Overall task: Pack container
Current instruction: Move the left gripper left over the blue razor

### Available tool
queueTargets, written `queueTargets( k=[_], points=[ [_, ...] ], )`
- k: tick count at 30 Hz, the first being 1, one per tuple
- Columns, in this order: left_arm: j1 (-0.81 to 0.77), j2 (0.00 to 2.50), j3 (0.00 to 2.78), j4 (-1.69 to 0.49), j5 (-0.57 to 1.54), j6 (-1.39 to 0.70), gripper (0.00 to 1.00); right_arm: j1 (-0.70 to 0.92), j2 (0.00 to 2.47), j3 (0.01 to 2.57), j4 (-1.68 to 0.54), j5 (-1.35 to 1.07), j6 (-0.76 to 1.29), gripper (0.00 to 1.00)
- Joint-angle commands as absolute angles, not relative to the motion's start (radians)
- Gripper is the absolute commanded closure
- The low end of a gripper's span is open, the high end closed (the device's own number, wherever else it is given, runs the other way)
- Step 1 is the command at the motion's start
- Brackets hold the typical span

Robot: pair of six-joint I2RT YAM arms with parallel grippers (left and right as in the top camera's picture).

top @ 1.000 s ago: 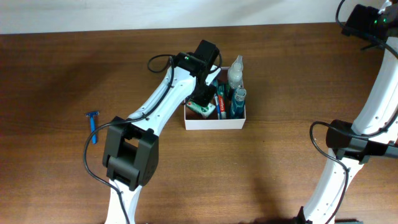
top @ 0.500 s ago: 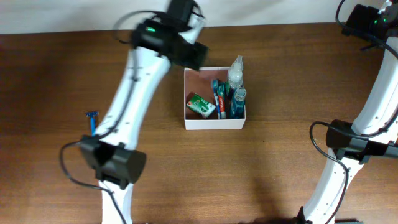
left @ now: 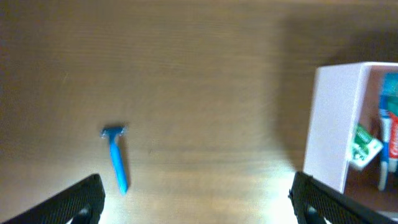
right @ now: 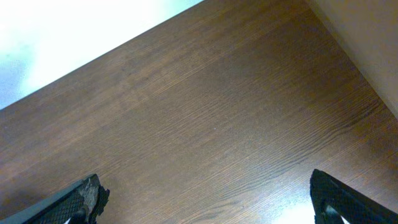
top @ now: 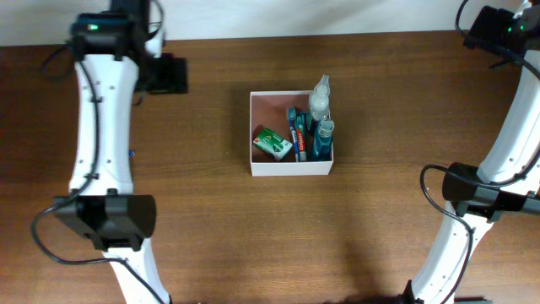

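Note:
The blue razor [left: 116, 158] lies free with its narrow handle crosswise to the closing of the left gripper's open fingers, so the left gripper keeps going down toward it until the fingers straddle the razor's handle [left: 120, 177].
The container [top: 291, 167] is a white-walled box in the middle of the table. It holds a green box [top: 272, 143], toothpaste tubes [top: 296, 131], a clear bottle [top: 319, 98] and a blue bottle [top: 323, 140]. My left gripper [top: 167, 74] hangs well left of it, open and empty. In the left wrist view the gripper [left: 196, 196] is wide open above bare table, with a blue razor [left: 116, 155] lying to its left and the container's wall [left: 329, 124] at the right. My right gripper [top: 496, 29] is raised at the far back right. Its wrist view shows it [right: 205, 199] open over bare wood.
The left arm [top: 101, 143] runs from the front left up the table's left side and covers most of the razor in the overhead view. The right arm [top: 506, 152] stands along the right edge. A pale wall borders the table's back edge.
My left gripper has opened, lifted out of the container and swung far to the left. The green box stays in the container. The right arm has not moved.

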State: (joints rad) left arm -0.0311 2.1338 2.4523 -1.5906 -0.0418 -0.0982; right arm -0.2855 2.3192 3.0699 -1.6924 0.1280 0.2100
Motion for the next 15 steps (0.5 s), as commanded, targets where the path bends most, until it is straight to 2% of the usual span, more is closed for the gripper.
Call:
queueTargets(
  k=[1, 6, 15],
  points=[
    [0.033, 2.114, 2.453, -1.628, -0.049, -0.172, 0.04, -0.282, 2.324, 3.067, -1.699, 0.14, 0.21, 0.02],
    [0.107, 2.114, 2.407, -1.644, -0.049, -0.171, 0.04, -0.282, 2.324, 3.067, -1.699, 0.14, 0.21, 0.02],
    [0.207, 2.115, 2.165, -1.631, -0.01, -0.198, 0.04, -0.282, 2.324, 3.067, -1.699, 0.14, 0.21, 0.02]
  ],
)
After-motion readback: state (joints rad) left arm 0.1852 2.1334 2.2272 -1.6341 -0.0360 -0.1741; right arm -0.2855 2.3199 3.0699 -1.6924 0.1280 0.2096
